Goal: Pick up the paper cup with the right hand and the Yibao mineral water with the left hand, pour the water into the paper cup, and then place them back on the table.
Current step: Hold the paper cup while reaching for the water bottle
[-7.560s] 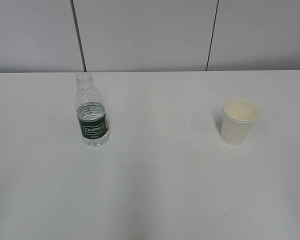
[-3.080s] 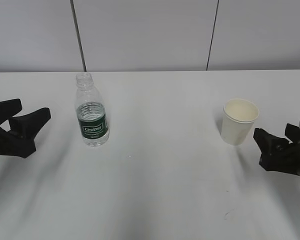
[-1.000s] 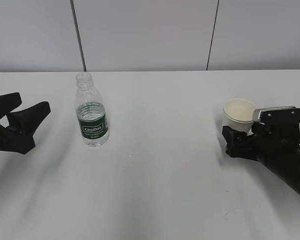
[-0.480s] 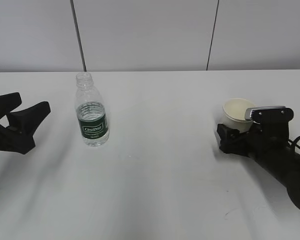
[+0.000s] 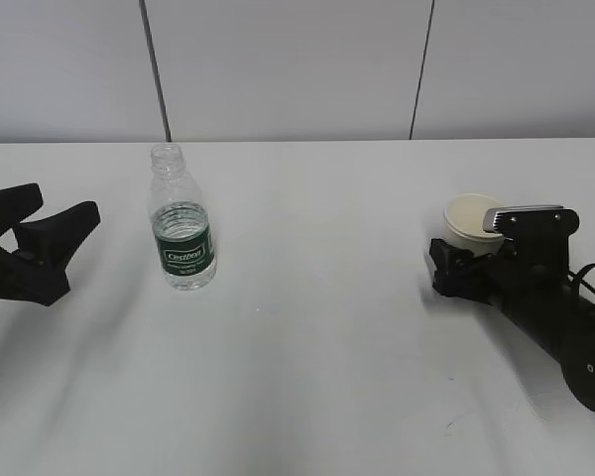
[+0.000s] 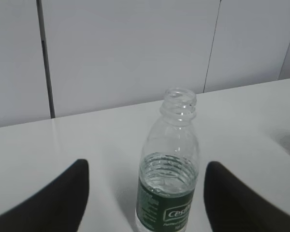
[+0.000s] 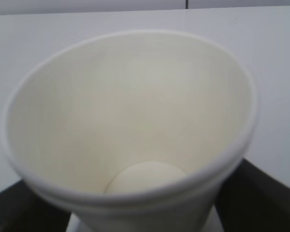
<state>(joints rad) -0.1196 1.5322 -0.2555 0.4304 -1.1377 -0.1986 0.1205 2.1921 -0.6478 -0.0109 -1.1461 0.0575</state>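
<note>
My gripper will pour the Yibao mineral water (image 5: 182, 220), and it should flow into the paper cup in a thin stream because its opening (image 5: 166, 150) is narrow and open.
The paper cup (image 5: 468, 220) stands upright and empty on the right of the white table (image 5: 307, 347). My right gripper (image 5: 466, 256) is open, with one jaw on each side of the cup's lower body. In the right wrist view the cup (image 7: 130, 121) fills the frame, and slivers of table show between it and the right gripper's (image 7: 140, 205) dark fingers (image 7: 266, 193). The Yibao mineral water (image 5: 182, 233) stands uncapped, about half full, at the left. My left gripper (image 5: 59, 210) is open and empty, well left of it. In the left wrist view the bottle (image 6: 171, 169) stands ahead of the left gripper (image 6: 145, 171), between its fingers.
A grey panelled wall (image 5: 297, 69) with dark vertical seams runs behind the table's far edge. Bare tabletop lies between bottle and cup and in front of them.
My right gripper has slid forward and left, so its jaws now flank the cup. The left gripper has moved into view and the bottle has not moved.
</note>
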